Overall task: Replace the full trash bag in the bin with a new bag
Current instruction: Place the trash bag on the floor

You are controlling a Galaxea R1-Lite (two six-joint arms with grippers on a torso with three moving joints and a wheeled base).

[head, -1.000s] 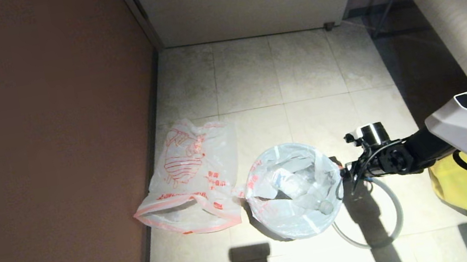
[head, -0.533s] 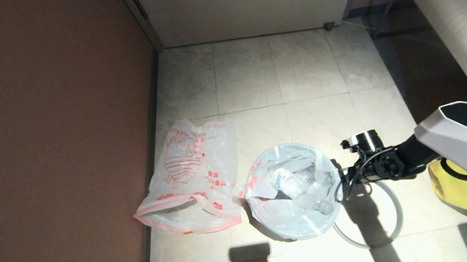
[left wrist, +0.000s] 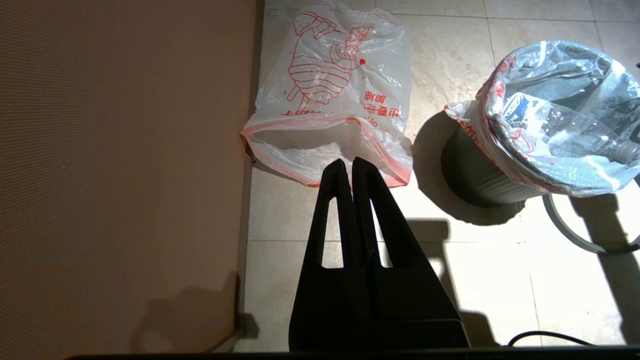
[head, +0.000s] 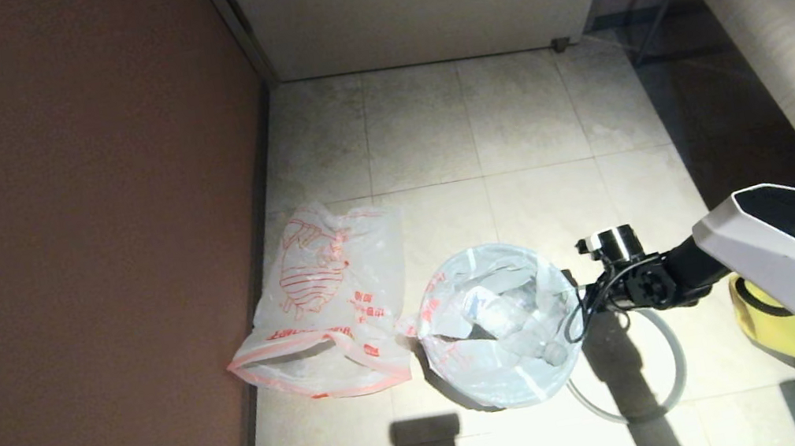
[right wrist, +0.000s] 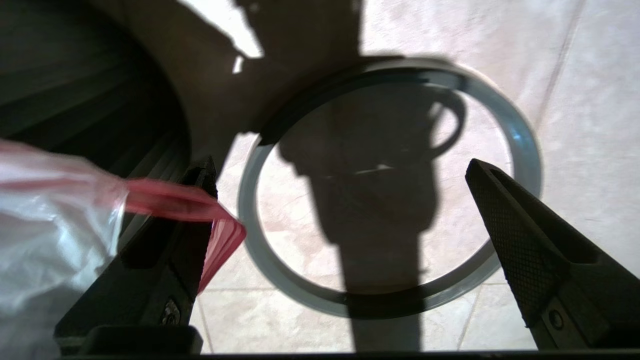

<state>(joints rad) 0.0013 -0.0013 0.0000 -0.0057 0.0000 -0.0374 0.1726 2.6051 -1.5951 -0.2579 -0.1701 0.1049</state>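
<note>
The full trash bag [head: 501, 327] will come loose and leave the bin standing when I lift the bag, because the grey hoop [head: 679, 355] is lying off the bin.
The small black bin [head: 472, 394] [left wrist: 475, 175] stands on the tiled floor, lined with the full trash bag [head: 497, 323] [left wrist: 550, 130], which holds clear plastic bottles. Its grey hoop [head: 671, 363] [right wrist: 520, 135] lies loose on the floor to the bin's right. The new bag [head: 323, 306] [left wrist: 330, 95], with a red line drawing, lies flat to the left by the wall. My right gripper [head: 584, 301] [right wrist: 340, 167] is open at the bin's right rim, and the bag's pink-red edge [right wrist: 200, 205] drapes over one finger. My left gripper [left wrist: 350, 165] hangs shut and empty above the floor near the new bag.
A brown wall [head: 69, 267] runs along the left. A large yellow bag [head: 789, 328] sits on the floor at the right, under my right arm. A light wood-grain surface [head: 780, 19] stands at the back right. Bare tiles stretch behind the bin.
My right arm has come down and a little to the left, bringing its gripper closer against the bin's right rim. Both bags, the bin and the hoop have stayed in place.
</note>
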